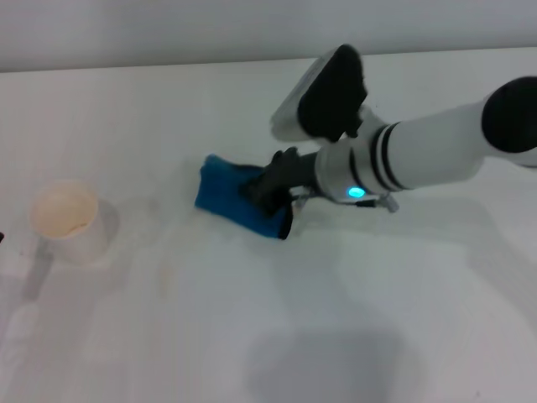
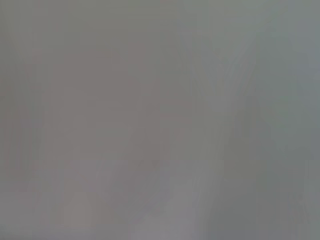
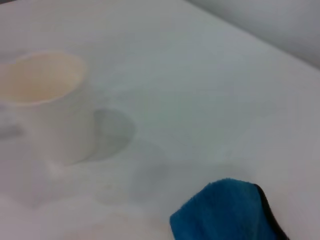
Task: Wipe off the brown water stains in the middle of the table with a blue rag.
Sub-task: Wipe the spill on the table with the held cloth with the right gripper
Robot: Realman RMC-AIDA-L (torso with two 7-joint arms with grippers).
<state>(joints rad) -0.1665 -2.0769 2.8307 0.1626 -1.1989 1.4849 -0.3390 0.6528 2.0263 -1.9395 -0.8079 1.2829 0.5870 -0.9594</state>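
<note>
I can see the faint tan smear outside the blue rag, toward the paper cup, so next my right gripper pulls the rag back over that stained spot.
The blue rag is held bunched just above the white table near its middle. My right gripper reaches in from the right, its black fingers shut on the rag's right part and holding it a little above the tabletop. In the right wrist view the rag's corner with black edging shows in front of the camera. The brown water stains show only as a faint tan smear on the table in front of and left of the rag, also seen as a pale patch. My left gripper is out of view; its wrist view shows only blank grey.
A white paper cup with a tan inside stands at the left of the table, also seen as the cup beyond the rag. The table's far edge runs along the top of the head view.
</note>
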